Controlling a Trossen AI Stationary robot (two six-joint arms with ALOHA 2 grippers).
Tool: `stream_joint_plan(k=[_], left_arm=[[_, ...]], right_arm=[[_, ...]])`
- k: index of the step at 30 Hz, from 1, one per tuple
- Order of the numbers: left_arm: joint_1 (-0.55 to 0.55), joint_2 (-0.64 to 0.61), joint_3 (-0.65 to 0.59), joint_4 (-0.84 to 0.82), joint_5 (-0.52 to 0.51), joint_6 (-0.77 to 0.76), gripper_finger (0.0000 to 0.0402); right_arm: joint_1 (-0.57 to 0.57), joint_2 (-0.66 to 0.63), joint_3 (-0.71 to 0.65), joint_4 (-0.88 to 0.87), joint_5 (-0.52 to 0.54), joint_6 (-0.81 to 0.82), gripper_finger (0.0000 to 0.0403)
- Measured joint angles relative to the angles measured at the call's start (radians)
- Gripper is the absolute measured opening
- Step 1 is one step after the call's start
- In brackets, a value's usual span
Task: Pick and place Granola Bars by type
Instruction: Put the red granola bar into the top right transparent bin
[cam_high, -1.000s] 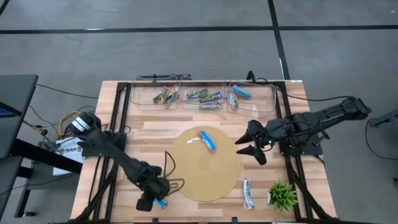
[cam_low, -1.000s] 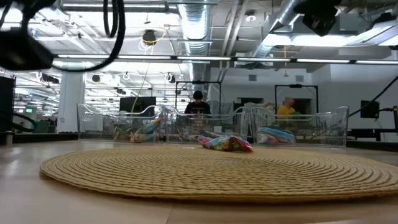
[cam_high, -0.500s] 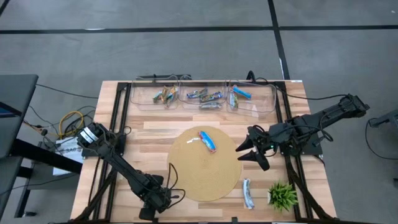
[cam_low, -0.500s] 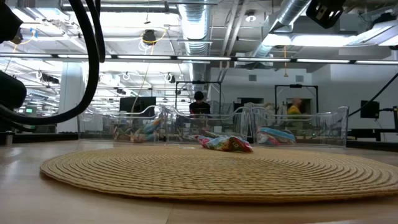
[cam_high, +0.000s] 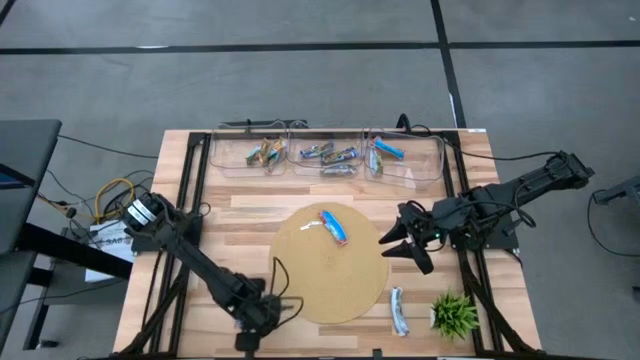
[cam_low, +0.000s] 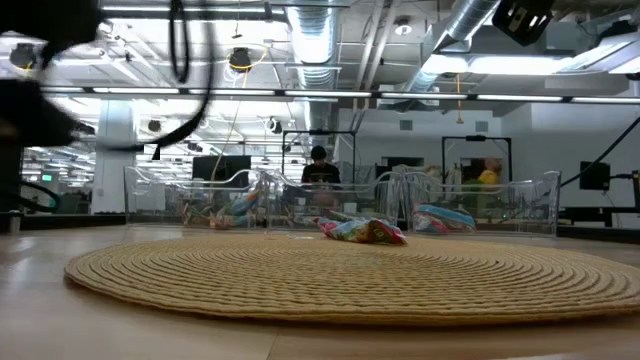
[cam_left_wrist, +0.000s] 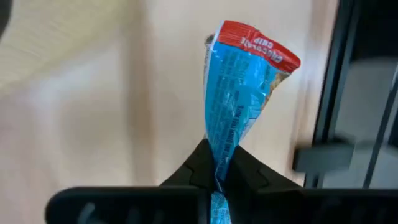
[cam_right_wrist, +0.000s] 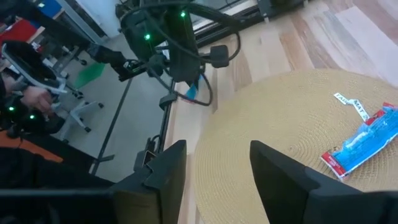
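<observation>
The bright blue bar has its red end (cam_left_wrist: 259, 45) free for the right gripper's open fingers (cam_high: 389, 247), so the left gripper should keep carrying it to them until they grip it.
My left gripper (cam_high: 247, 338) is at the table's near edge, left of the round woven mat (cam_high: 330, 290), shut on a bright blue granola bar (cam_left_wrist: 239, 93) with a red end. In the high view the gripper hides that bar. My right gripper (cam_high: 402, 243) hovers open over the mat's right rim, holding nothing. A second blue bar (cam_high: 335, 227) lies flat on the mat's far part. A silvery-blue bar (cam_high: 399, 311) lies on the wood right of the mat. More bars lie in the clear bins (cam_high: 328, 155) at the far edge. My left gripper pinches the blue bar around its middle (cam_left_wrist: 219, 163) between its two fingers, which point down at the table. The wrapper is squeezed thin at the fingertips. The bar reaches away from them along the wood to its red end (cam_left_wrist: 255, 48). Whether that end rests on the table does not show.
Three clear bins stand in a row at the far edge, the left bin (cam_high: 265, 153) and the right bin (cam_high: 388, 152) holding bars too. A small green plant (cam_high: 453, 313) stands at the near right corner. Black rails (cam_high: 190, 200) run along both table sides.
My left gripper has moved a little toward the table's near edge and right, over the blue bar that showed beside it before; the bar is now hidden under it in the high view. My right gripper has drifted slightly toward the near edge.
</observation>
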Motion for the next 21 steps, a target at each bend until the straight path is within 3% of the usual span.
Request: stream_joint_plan(k=[6, 11, 16, 21], left_arm=[[0.112, -0.137, 0.0, -0.048, -0.141, -0.06, 0.0017], [0.286, -0.267, 0.0, 0.007, -0.219, -0.042, 0.0021], [0.478, -0.344, 0.001, 0.271, -0.216, 0.034, 0.0022], [0.615, -0.342, 0.002, 0.595, -0.071, 0.074, 0.0016]], right_arm=[[-0.035, 0.0, 0.0, 0.051, 0.001, -0.008, 0.0164], [-0.076, 0.0, 0.0, 0.097, 0.002, -0.008, 0.0164], [-0.133, 0.0, 0.0, 0.118, 0.003, 0.0, 0.0161], [-0.196, 0.0, 0.0, 0.188, 0.003, 0.0, 0.0159]])
